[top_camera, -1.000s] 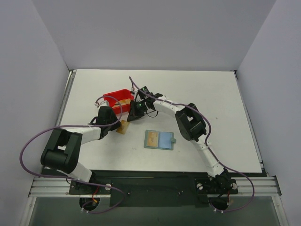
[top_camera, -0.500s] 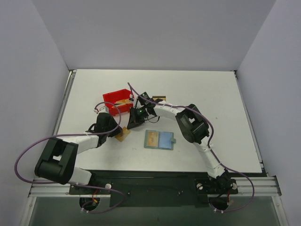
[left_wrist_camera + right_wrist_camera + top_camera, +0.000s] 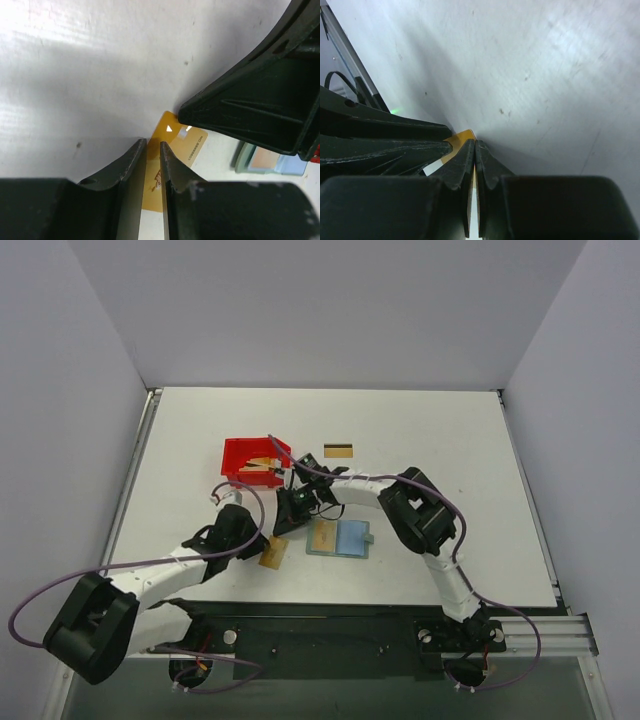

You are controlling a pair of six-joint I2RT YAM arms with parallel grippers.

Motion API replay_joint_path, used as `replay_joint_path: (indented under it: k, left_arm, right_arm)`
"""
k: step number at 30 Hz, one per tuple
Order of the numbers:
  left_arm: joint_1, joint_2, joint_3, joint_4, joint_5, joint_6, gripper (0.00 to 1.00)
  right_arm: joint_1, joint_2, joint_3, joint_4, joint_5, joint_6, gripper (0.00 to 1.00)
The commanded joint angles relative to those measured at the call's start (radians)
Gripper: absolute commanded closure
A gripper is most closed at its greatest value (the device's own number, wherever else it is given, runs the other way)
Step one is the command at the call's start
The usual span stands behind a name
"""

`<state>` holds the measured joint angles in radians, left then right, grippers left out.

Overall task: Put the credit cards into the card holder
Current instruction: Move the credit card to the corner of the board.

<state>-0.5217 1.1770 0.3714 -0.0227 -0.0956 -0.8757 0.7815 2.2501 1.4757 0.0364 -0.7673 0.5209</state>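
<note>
The robot's right gripper should keep sliding the gold card (image 3: 273, 554) until the card sticks out past the table's front edge (image 3: 284, 602), since the card lies flat with open table up to that edge.
A gold credit card (image 3: 275, 554) lies flat on the table left of the card holder (image 3: 352, 538), which is open with another card (image 3: 322, 535) on its left half. My left gripper (image 3: 256, 544) sits over the gold card (image 3: 187, 145). In the left wrist view my left gripper (image 3: 153, 143) has its jaws a narrow way apart, and the card's face shows through the gap. My right gripper (image 3: 286, 525) is shut. In the right wrist view its tip (image 3: 475, 141) rests at the card's far corner (image 3: 460, 137). A striped card (image 3: 338, 450) lies farther back.
A red bin (image 3: 240, 452) with cards inside (image 3: 262, 462) stands behind the grippers, left of centre. The right arm's elbow (image 3: 415, 508) hangs just right of the card holder. Cables loop over the table's left side.
Both grippers and the gold card have moved toward the near edge. The right arm has drawn back from the bin, uncovering the striped card behind it.
</note>
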Motion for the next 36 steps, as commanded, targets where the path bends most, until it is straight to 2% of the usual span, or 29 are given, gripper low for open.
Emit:
replay_joint_path:
  k: [1,9,20,36]
  left_arm:
    - [-0.050,-0.077,-0.054,-0.135,-0.056,-0.094,0.72]
    - [-0.124,-0.215,-0.104,-0.204,-0.111,-0.161,0.72]
    - [-0.236,-0.180,-0.085,-0.235,-0.127,-0.187,0.72]
    - [-0.445,-0.231,-0.103,-0.330,-0.187,-0.345,0.72]
  right_arm:
    - [0.027,-0.035,-0.113,-0.064,0.086,-0.035,1.00]
    - [0.042,-0.122,-0.253,-0.052,0.132,-0.058,1.00]
    - [0.059,-0.132,-0.275,-0.046,0.115,-0.052,1.00]
    - [0.108,-0.168,-0.333,-0.082,0.114,-0.088,1.00]
